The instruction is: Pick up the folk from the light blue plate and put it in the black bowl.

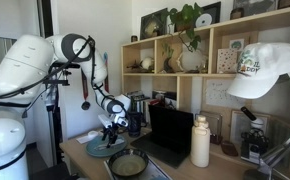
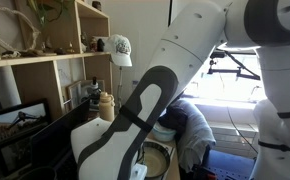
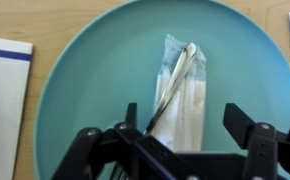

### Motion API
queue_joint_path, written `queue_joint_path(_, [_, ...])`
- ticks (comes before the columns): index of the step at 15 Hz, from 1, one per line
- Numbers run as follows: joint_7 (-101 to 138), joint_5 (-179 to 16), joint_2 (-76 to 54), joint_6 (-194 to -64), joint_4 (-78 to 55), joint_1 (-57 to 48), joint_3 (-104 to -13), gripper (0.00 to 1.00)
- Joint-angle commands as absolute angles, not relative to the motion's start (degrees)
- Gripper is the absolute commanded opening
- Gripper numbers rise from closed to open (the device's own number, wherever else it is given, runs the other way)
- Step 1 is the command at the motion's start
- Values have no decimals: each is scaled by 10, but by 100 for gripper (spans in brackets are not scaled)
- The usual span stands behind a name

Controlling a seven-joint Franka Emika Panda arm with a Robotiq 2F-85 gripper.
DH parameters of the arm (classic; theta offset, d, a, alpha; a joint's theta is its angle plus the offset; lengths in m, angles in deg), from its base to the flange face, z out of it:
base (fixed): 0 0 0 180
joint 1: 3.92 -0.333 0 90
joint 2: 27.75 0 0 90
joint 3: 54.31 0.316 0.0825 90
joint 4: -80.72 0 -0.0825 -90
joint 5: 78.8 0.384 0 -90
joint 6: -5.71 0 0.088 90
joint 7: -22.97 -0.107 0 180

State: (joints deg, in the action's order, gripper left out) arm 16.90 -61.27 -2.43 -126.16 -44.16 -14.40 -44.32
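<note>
The open fingers of my gripper reach across both the napkin (image 3: 192,108) and the slanted fork, so I should move over the fork and close on only its handle (image 3: 167,96).
In the wrist view the light blue plate (image 3: 85,80) fills most of the frame. A pale napkin (image 3: 185,100) lies on it, and the slim silvery fork (image 3: 175,80) lies slanted along the napkin's left edge. My gripper (image 3: 185,118) is open right above the plate, its two dark fingers on either side of the napkin and fork handle. In an exterior view the gripper (image 1: 110,133) hangs over the plate (image 1: 97,148), with the black bowl (image 1: 128,163) in front of it.
A white and blue paper (image 3: 5,100) lies beside the plate on the wooden table. A black laptop (image 1: 170,135), a white bottle (image 1: 200,142) and a shelf (image 1: 175,60) with a plant stand behind. The arm blocks most of one exterior view.
</note>
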Motion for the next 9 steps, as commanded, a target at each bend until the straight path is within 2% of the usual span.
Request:
queue_joint_path(1, [125, -633, -52, -1230, -451, -151, -450, 58])
queue_joint_path(8, [111, -648, -54, -1211, -447, -152, -455, 3])
queue_joint_path(9, [115, -653, -45, -1215, -444, -152, -456, 3])
